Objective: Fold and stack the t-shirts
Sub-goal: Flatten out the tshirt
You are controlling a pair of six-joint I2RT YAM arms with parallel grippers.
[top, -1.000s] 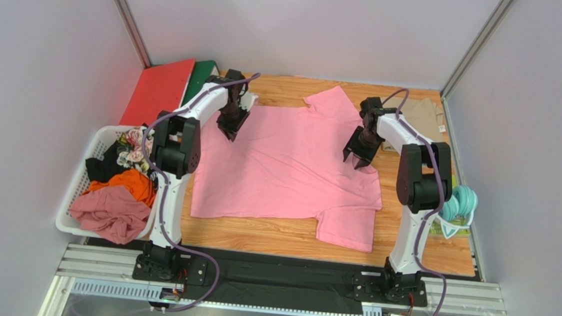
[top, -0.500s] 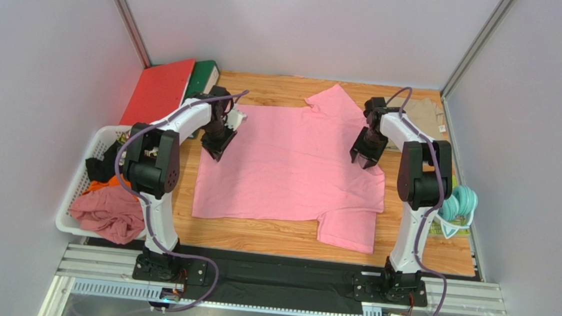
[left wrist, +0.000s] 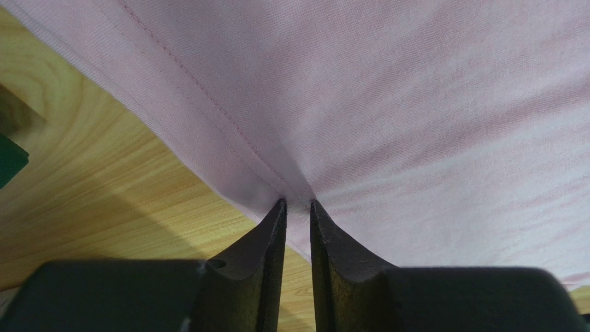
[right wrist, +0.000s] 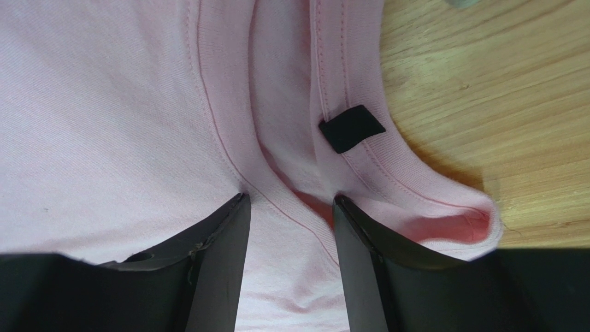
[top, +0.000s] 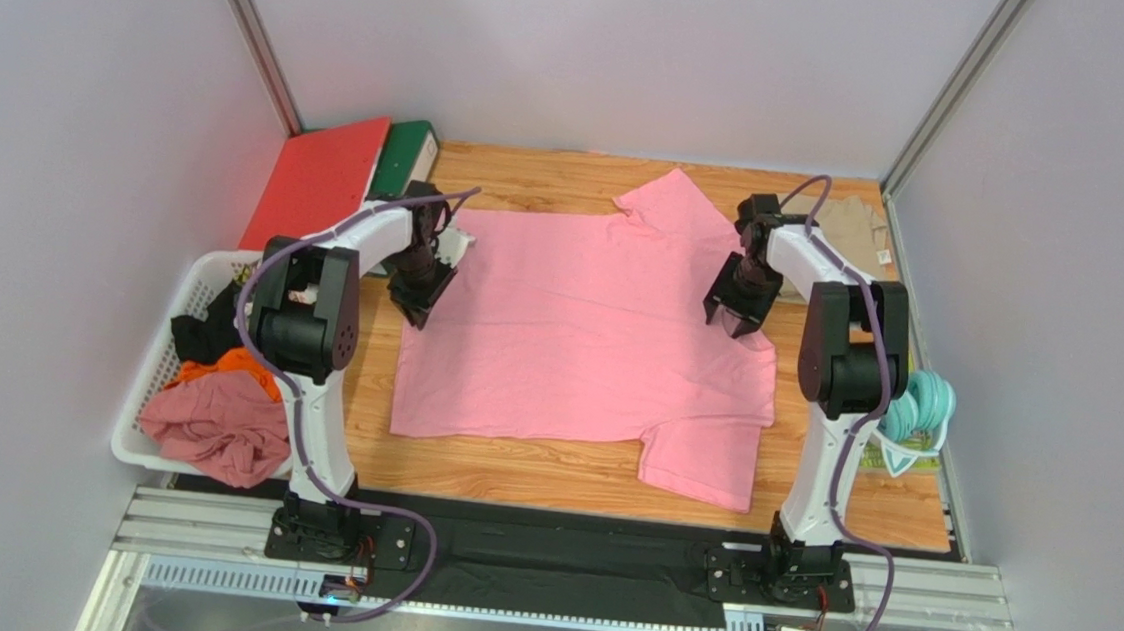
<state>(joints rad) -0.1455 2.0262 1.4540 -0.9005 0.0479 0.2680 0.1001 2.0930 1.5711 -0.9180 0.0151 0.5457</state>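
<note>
My left gripper needs to go to the hem's front corner (top: 397, 429), because it sits midway (left wrist: 298, 192) along the pink t-shirt's hem. My right gripper should go to the t-shirt's front sleeve meanwhile.
A light pink t-shirt (top: 582, 332) lies spread flat on the wooden table (top: 541, 472), one sleeve to the back and one to the front right. My left gripper (top: 416, 292) rests shut on its left hem; in the left wrist view the nearly closed fingers press on the flat cloth at the stitched edge (left wrist: 296, 203). My right gripper (top: 734, 311) is open over the collar at the shirt's right side. In the right wrist view (right wrist: 289, 200) its jaws stand apart at the ribbed collar beside the dark neck label (right wrist: 351, 128). A khaki-beige t-shirt (top: 849, 230) lies at the back right.
A white basket (top: 158, 359) of mixed clothes stands at the left edge. Red (top: 320, 176) and green (top: 408, 153) boards lie at the back left. A teal object (top: 920, 407) sits at the table's right edge beside the right arm.
My left gripper has moved left and toward the front, over the cloth to the hem. My right gripper has shifted slightly right. The pink shirt now lies a little further right.
</note>
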